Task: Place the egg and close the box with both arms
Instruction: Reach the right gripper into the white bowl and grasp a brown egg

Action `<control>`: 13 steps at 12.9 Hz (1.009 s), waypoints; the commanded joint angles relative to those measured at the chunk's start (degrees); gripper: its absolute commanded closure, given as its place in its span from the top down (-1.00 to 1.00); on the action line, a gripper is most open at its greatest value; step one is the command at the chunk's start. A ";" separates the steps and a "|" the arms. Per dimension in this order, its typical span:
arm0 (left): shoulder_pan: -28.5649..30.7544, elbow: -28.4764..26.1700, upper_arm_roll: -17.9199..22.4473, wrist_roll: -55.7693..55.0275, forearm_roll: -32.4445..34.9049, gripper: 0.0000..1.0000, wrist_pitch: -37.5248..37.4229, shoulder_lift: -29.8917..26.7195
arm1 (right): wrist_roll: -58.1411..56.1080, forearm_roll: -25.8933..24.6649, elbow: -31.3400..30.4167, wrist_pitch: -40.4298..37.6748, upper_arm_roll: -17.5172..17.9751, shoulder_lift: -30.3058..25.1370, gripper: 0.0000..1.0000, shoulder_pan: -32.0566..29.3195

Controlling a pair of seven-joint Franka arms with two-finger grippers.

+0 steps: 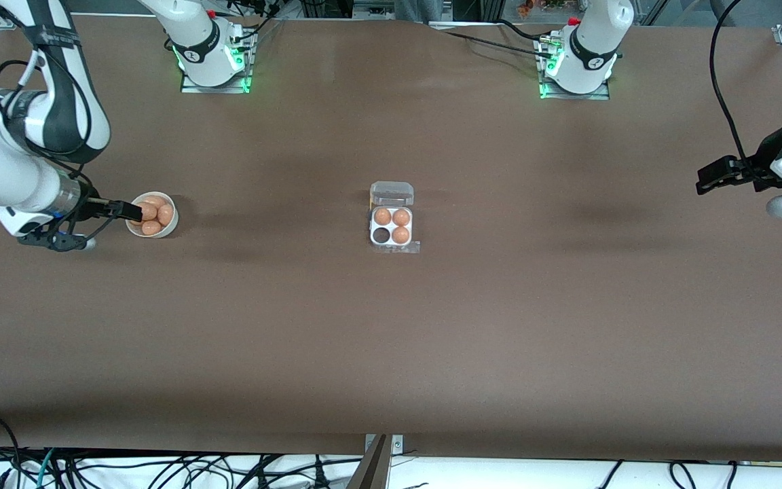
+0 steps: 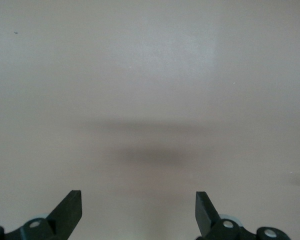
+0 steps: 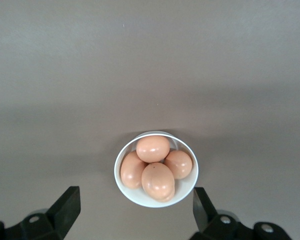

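Note:
A sliver of brown shell shows under the topmost egg, so another egg should be below it when I lift it out.
The box, a white four-cell tray with its clear lid folded open, lies mid-table. Three brown eggs fill its cells, and one cell is empty. Several more brown eggs lie in a white bowl toward the right arm's end. My right gripper hangs open over the bowl's edge, holding nothing. My left gripper waits open over bare table at the left arm's end.
The brown table stretches wide around the box and bowl. Both arm bases stand farthest from the front camera. Cables run along the table's nearest edge.

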 commanded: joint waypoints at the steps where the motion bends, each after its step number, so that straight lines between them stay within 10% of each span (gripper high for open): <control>1: 0.27 1.72 -0.05 1.24 1.10 1.00 -1.21 0.38 | -0.49 -0.52 -6.85 7.39 0.15 -1.85 1.00 -0.21; 13: 0.19 1.98 -0.14 1.24 1.10 1.00 -1.21 0.56 | -0.67 -0.52 -7.84 10.14 -1.17 4.48 0.99 -0.47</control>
